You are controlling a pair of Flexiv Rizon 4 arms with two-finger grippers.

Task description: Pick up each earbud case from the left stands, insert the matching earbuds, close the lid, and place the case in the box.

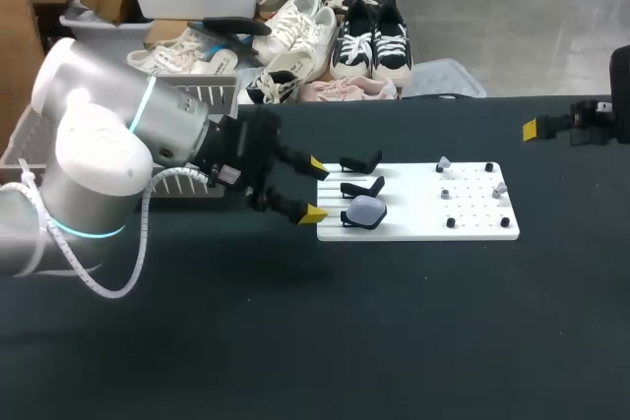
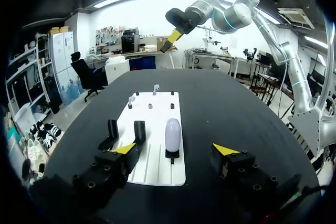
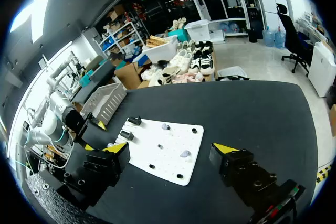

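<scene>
The matching earbuds (image 1: 444,163) are still on pegs, so I expect the closed pale lavender earbud case (image 1: 366,210) to show empty slots hidden inside when I open it.
A white board (image 1: 418,206) lies mid-table. A pale lavender earbud case (image 1: 366,210) stands on the nearest of three black stands; the other two stands (image 1: 360,161) are empty. Small earbuds (image 1: 445,166) sit on pegs at the board's right part. My left gripper (image 1: 316,189) is at the board's left edge, open, with its yellow tips apart. In the left wrist view the case (image 2: 172,135) stands just ahead of the left gripper (image 2: 174,149), between the lines of its fingers and untouched. My right gripper (image 1: 551,127) hovers open at the far right, well away from the board (image 3: 157,156).
A grey slatted basket (image 1: 212,93) stands at the table's back left, behind my left arm. In the right wrist view the basket (image 3: 105,103) lies beyond the board. Dark tabletop stretches in front of and to the right of the board.
</scene>
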